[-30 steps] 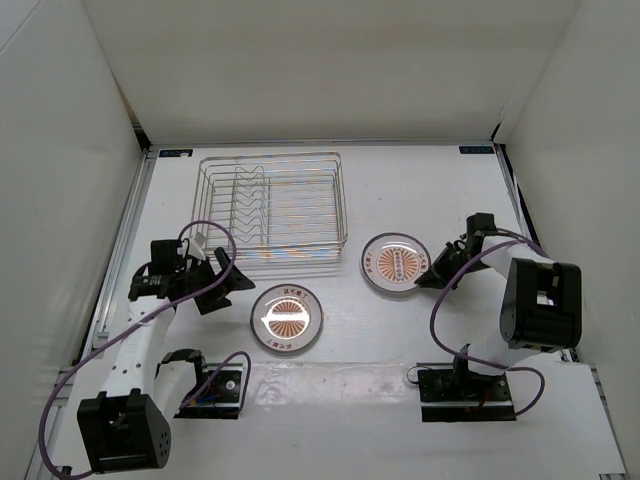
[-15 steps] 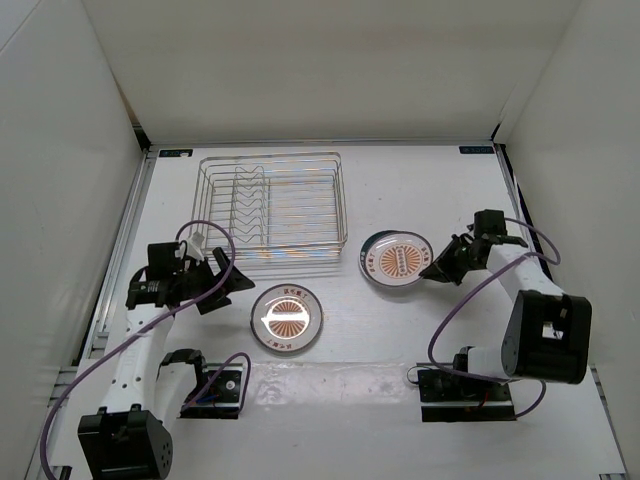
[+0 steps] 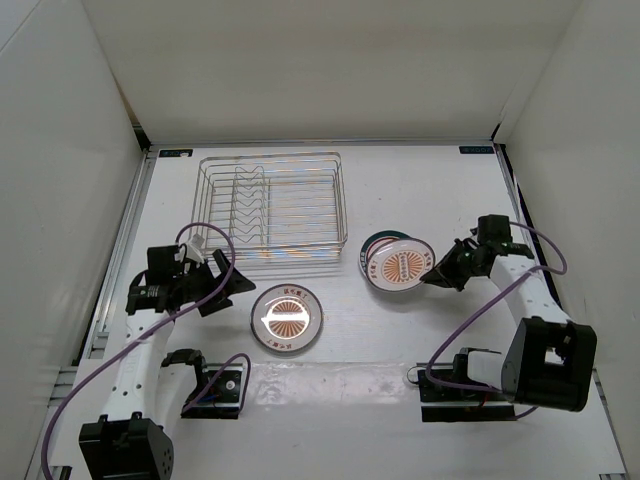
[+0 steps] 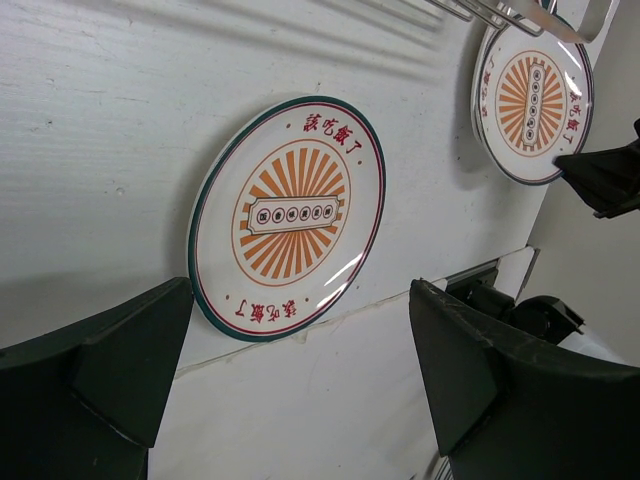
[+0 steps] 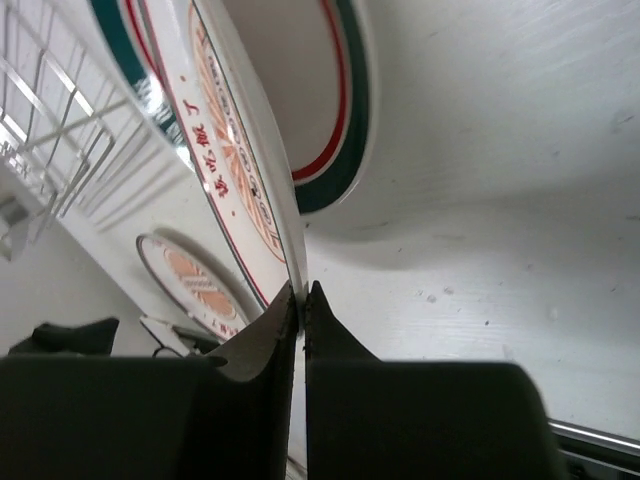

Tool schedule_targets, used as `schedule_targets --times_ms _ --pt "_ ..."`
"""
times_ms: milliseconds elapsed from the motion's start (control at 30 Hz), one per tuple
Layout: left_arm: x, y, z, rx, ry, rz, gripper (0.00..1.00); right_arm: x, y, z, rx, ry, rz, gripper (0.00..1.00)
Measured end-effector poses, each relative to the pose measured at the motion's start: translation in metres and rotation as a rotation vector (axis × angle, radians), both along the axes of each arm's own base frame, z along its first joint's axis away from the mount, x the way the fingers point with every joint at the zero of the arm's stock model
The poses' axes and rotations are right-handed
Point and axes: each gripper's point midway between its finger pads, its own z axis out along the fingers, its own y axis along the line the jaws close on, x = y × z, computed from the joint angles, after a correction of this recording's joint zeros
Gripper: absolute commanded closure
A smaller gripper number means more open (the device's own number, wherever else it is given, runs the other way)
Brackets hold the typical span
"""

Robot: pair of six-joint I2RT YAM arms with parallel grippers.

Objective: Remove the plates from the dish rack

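Note:
The tilted sunburst plate [image 3: 401, 265] is facing up, just like the flat sunburst plate [image 3: 286, 318]. My right gripper should continue to bring it over until it rests there, and then let go.
The silver wire dish rack [image 3: 270, 212] stands at the back left with no plates in it. One sunburst plate [image 3: 287, 318] lies flat on the table in front of it, also in the left wrist view [image 4: 290, 215]. My left gripper [image 3: 235, 283] is open and empty just left of that plate, its jaws wide apart [image 4: 300, 330]. My right gripper [image 3: 437, 272] is shut on the right rim of the second sunburst plate [image 3: 402, 263], holding it tilted [image 5: 240, 150]. Under it lies the white plate with the green-and-red rim [image 3: 372, 244], seen closer in the right wrist view [image 5: 335, 120].
White walls close in the table on three sides. Both arm bases and their purple cables [image 3: 470, 310] sit along the near edge. A raised strip [image 3: 330, 385] runs across the front. The rack's corner [image 4: 500, 12] shows at the top of the left wrist view.
My right gripper has closed on the sunburst plate's rim, tilted it up and drawn it slightly right, uncovering the green-rimmed plate beneath. My left arm has barely moved.

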Motion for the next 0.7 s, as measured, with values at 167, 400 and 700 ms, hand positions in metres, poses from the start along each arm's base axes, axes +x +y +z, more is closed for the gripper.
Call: schedule_targets --times_ms 167,400,700 --pt "0.0 0.0 0.003 0.003 -0.021 -0.001 0.0 -0.01 0.014 0.024 0.06 -0.071 0.069 1.0" --pt "-0.005 0.0 0.001 0.027 -0.024 -0.022 0.0 -0.027 0.055 0.051 0.179 -0.198 0.298 1.0" --pt "-0.018 0.004 0.011 0.092 0.009 -0.038 0.0 -0.072 0.119 0.034 0.207 -0.168 0.677 1.0"
